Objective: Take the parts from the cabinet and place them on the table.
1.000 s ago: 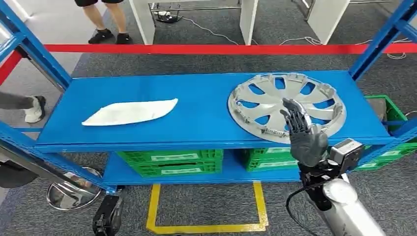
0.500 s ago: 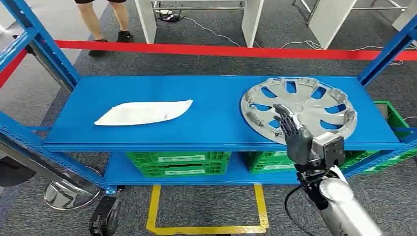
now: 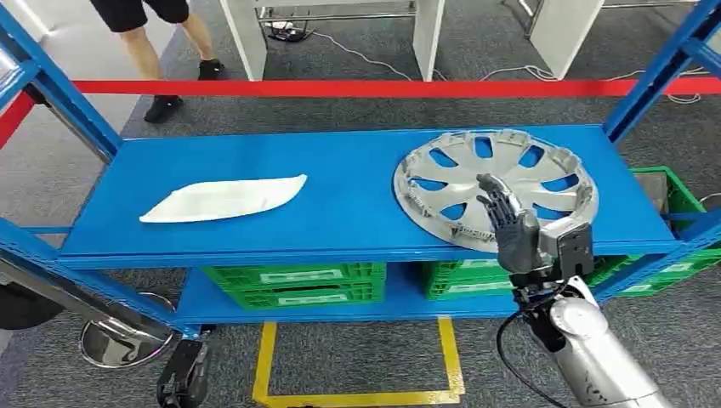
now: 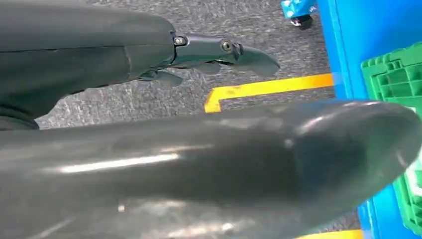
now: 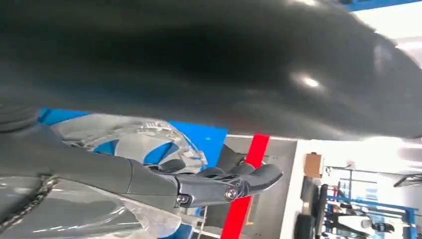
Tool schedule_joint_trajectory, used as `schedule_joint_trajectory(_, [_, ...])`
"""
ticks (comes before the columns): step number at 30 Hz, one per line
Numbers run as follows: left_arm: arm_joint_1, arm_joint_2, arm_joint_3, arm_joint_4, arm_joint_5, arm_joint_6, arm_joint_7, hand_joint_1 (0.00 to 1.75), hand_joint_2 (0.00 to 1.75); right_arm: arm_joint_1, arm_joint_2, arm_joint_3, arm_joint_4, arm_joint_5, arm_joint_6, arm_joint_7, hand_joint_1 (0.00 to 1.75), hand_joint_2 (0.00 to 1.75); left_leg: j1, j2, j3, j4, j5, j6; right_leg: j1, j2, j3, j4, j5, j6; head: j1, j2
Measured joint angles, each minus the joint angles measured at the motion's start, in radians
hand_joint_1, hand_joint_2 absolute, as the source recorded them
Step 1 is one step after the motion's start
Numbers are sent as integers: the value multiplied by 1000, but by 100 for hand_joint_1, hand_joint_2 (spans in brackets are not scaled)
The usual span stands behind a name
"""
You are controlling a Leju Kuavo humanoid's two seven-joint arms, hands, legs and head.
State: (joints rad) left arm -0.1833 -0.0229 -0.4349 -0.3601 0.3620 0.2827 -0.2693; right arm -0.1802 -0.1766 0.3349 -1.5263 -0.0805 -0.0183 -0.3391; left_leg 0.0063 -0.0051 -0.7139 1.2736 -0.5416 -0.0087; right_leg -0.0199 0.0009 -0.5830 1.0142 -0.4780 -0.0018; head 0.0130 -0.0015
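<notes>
Broad spokes [image 3: 463, 155] connect the middle of the silver hubcap to its rim, so I expect the hubcap's far rim [image 3: 486, 134] to come up too, free of sagging, when the robot lifts the hubcap's near rim.
A silver hubcap [image 3: 496, 187] lies flat at the right end of the blue cabinet shelf [image 3: 357, 225]. A flat white part [image 3: 225, 197] lies at the shelf's left end. My right hand [image 3: 508, 228] is raised at the shelf's front edge, fingers spread and stretched over the hubcap's near rim, holding nothing. The right wrist view shows those fingers [image 5: 224, 185] just above the hubcap [image 5: 124, 144]. My left hand [image 4: 219, 50] hangs low beside the cabinet over the carpet with its fingers out, holding nothing.
Green crates [image 3: 293, 280] [image 3: 463, 276] fill the lower shelf and another [image 3: 672, 191] stands at the right. Blue uprights [image 3: 655, 72] frame the cabinet. Behind it run a red barrier tape [image 3: 340, 87] and white table legs [image 3: 246, 34]. A person's legs [image 3: 161, 51] pass at the back left. Yellow floor marking [image 3: 357, 395] lies below.
My right hand has sunk slightly and turned, its fingers now a little further left over the hubcap's near rim. The view swayed sideways and back. The person behind walked on.
</notes>
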Motion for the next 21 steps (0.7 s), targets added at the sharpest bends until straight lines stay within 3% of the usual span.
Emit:
schedule_joint_trajectory(2, [-2,0,0,0,0,0,0,0,0,-1,0,0,1,0,0,0,0,0,-1,0,88,-185,95,12,0,0,8,0,-3,4,0,0])
schedule_joint_trajectory(3, [-3,1,0,0,0,0,0,0,0,-2,0,0,1,0,0,0,0,0,-5,-1,115,-231,91,17,2,0,8,0,-5,7,2,0])
schedule_joint_trajectory(6, [-3,0,0,0,0,0,0,0,0,-4,0,0,4,0,0,0,0,0,-9,0,114,-247,85,23,4,0,3,-3,-3,22,2,0])
schedule_joint_trajectory(9, [-5,0,0,0,0,0,0,0,0,-8,0,4,4,0,1,-5,0,0,-1,1,124,-268,96,42,3,-1,-4,6,-19,38,4,0])
schedule_joint_trajectory(11, [-9,0,0,0,0,0,0,0,0,-15,0,6,7,0,4,-11,0,0,0,1,122,-268,96,47,3,-1,-66,141,-92,43,9,0])
schedule_joint_trajectory(12, [-9,0,0,0,0,-3,0,0,0,-14,0,9,11,0,5,-13,0,0,-2,1,122,-268,94,49,3,-1,-114,239,-130,46,7,0])
schedule_joint_trajectory(13, [-9,0,0,0,-1,-5,0,0,0,-14,0,11,14,0,6,-16,0,0,-2,1,121,-267,94,50,3,-1,-146,299,-145,48,10,0])
schedule_joint_trajectory(14, [-8,-1,0,0,-2,-5,0,0,0,-14,0,13,17,0,6,-18,0,0,-2,1,122,-267,93,50,3,-1,-153,308,-136,49,8,0])
schedule_joint_trajectory(15, [-9,-2,0,0,-3,-5,0,0,0,-15,0,14,19,0,6,-20,0,0,-2,1,123,-266,92,49,3,-1,-137,270,-102,48,9,0])
schedule_joint_trajectory(17, [-10,-3,0,0,-6,-7,0,0,0,-19,0,15,20,-1,6,-23,0,0,-2,0,130,-265,88,45,2,-2,-53,97,-9,43,9,0])
schedule_joint_trajectory(18, [-11,-4,0,0,-6,-7,0,0,0,-23,0,15,20,-2,6,-25,0,0,-2,0,132,-262,83,40,2,-4,-12,10,8,40,9,0])
schedule_joint_trajectory(19, [-13,-3,0,0,-6,-7,0,0,0,-25,0,16,22,-4,6,-27,0,0,-10,0,126,-258,82,34,6,-4,7,-1,-8,38,8,0])
schedule_joint_trajectory(21, [-12,-2,0,1,-7,-8,0,0,0,-22,0,17,24,-6,6,-31,0,0,-8,0,123,-255,85,26,9,1,2,0,-5,27,7,0])
